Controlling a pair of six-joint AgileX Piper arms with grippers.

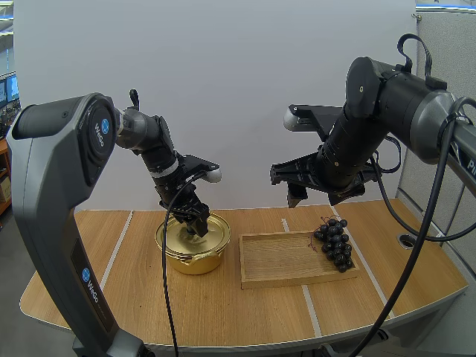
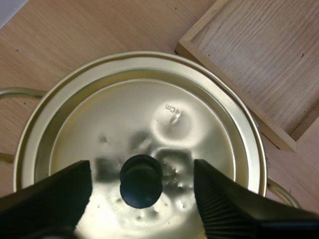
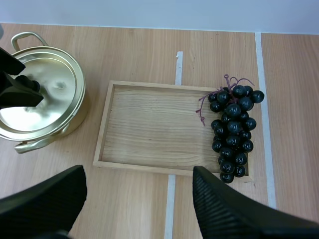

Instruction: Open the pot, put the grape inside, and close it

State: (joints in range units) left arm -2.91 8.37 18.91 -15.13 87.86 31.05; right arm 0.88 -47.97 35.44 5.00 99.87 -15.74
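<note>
I see that the handles (image 1: 200, 258) meet the pot below the lid's rim (image 1: 210, 234), so I expect the lid to come off by itself and leave the pot standing when I lift the knob.
A gold pot (image 1: 193, 254) stands on the table with its gold lid (image 2: 139, 134) on; the lid carries a black knob (image 2: 141, 180). My left gripper (image 1: 198, 225) hangs open just over the lid, one finger on each side of the knob, not touching it. A bunch of dark grapes (image 1: 335, 242) lies at the right end of a wooden tray (image 1: 279, 260). My right gripper (image 1: 318, 195) is open, high in the air above the tray. In the right wrist view the grapes (image 3: 232, 130) lie in the tray (image 3: 144, 129) and the pot (image 3: 42, 92) sits beside it.
The tray sits right of the pot, with a narrow gap between them. Pale tape lines (image 1: 119, 245) cross the wooden tabletop. A round hole (image 1: 407, 240) sits near the table's right edge. Bare wood lies in front of the pot and tray.
</note>
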